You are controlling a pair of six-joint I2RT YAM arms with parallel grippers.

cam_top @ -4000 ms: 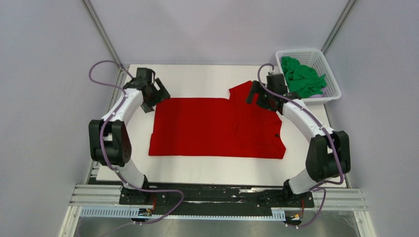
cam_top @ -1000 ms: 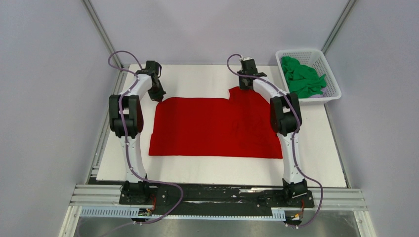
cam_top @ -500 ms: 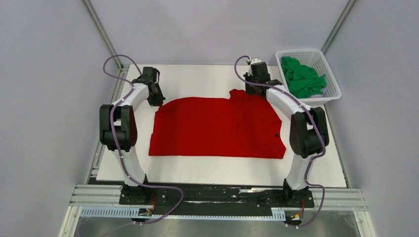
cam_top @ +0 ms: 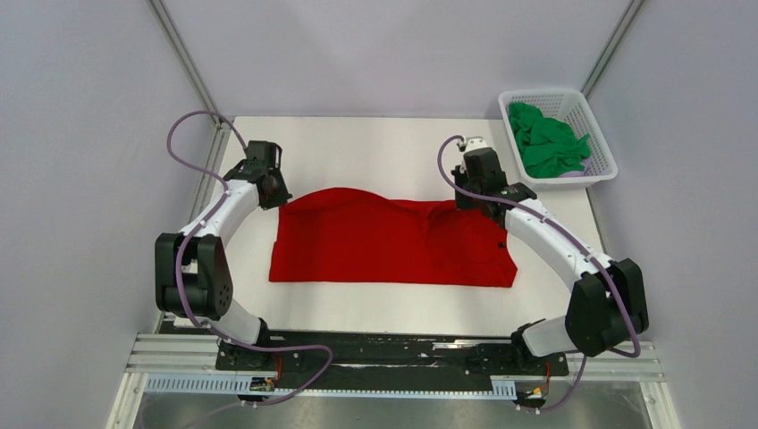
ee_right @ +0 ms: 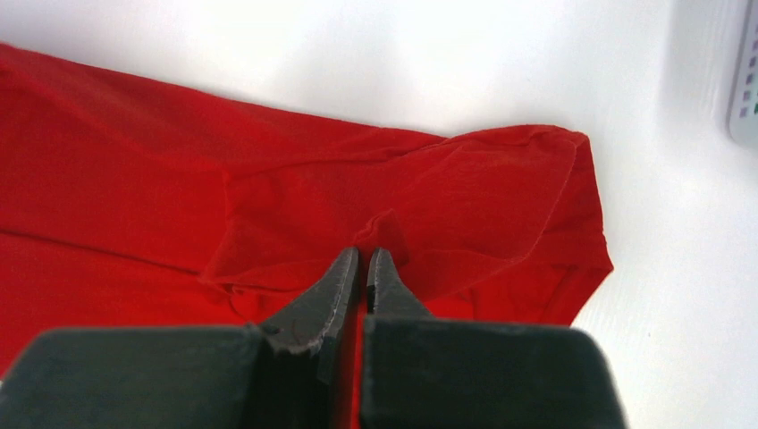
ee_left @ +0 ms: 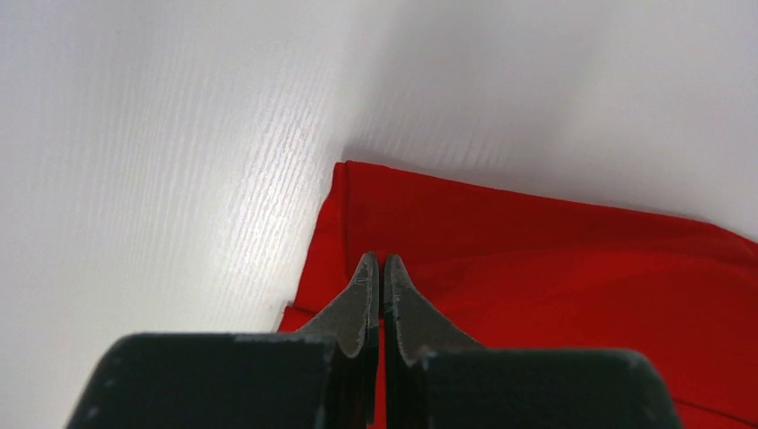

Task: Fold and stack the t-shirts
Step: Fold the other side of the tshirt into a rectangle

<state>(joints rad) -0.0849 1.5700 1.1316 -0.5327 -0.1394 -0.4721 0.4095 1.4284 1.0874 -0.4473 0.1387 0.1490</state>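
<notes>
The red t-shirt's far edge (cam_top: 340,190) bows away from its straight near edge (cam_top: 456,284), so my right gripper should keep drawing the t-shirt nearer until the far edge lies straight.
The red t-shirt (cam_top: 393,246) lies spread on the white table, its far edge lifted and drawn in toward the near side. My left gripper (cam_top: 277,197) is shut on the shirt's far left corner, and red cloth (ee_left: 554,268) shows between the closed fingers (ee_left: 362,299). At the far right edge, by the bunched sleeve (ee_right: 483,188), my right gripper (cam_top: 468,200) is shut on the cloth. The green t-shirt (cam_top: 545,138) sits crumpled in the white basket (cam_top: 597,175) at the back right.
The basket stands at the table's far right corner, and its edge (ee_right: 746,80) shows in the right wrist view. Bare white table (cam_top: 375,143) lies beyond the shirt. Grey walls and metal posts close in the sides and back.
Both arms have drawn back toward the near side, pulling the red shirt's far edge with them. The right sleeve that stuck out at the back now lies folded onto the body.
</notes>
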